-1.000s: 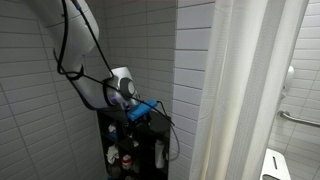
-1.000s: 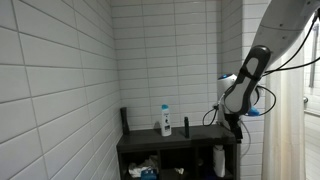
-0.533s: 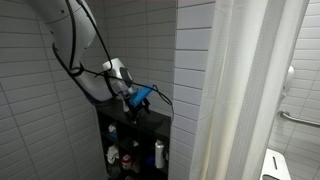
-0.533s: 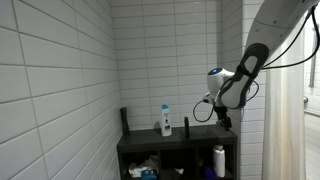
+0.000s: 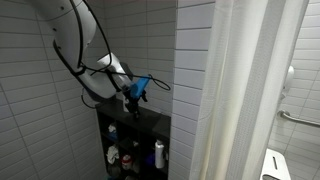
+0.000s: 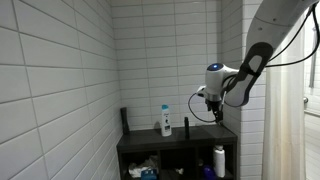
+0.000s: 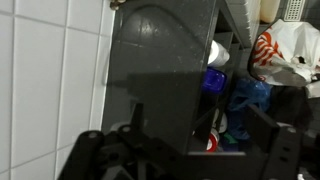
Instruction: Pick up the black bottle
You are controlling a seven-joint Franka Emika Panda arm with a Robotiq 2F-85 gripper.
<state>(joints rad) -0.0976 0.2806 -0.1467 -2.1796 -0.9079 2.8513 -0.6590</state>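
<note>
Next, my gripper tilts toward the upright black bottle (image 6: 186, 128) and comes in low from the side, because it is pointing down at the empty shelf top (image 7: 152, 75).
The black bottle (image 6: 186, 126) is slim and stands upright on top of the black shelf unit (image 6: 200, 138), near the back wall. My gripper (image 6: 213, 106) hangs above the shelf top, to the right of the bottle and apart from it. In an exterior view my gripper (image 5: 135, 103) hovers over the shelf top (image 5: 145, 121); the bottle cannot be made out there. In the wrist view my gripper (image 7: 190, 160) is open and empty, its fingers spread wide over the dark shelf top (image 7: 160, 60). The bottle is not clear in that view.
A white bottle with a blue cap (image 6: 166, 121) stands left of the black bottle, and a dark item (image 6: 124, 119) stands at the shelf's left end. Lower compartments hold bottles (image 6: 219, 160) and bags (image 7: 285, 45). Tiled walls surround the shelf; a shower curtain (image 5: 250, 90) hangs nearby.
My arm has risen from the shelf's right end and moved left along the top, toward the bottles. The bottles have not moved.
</note>
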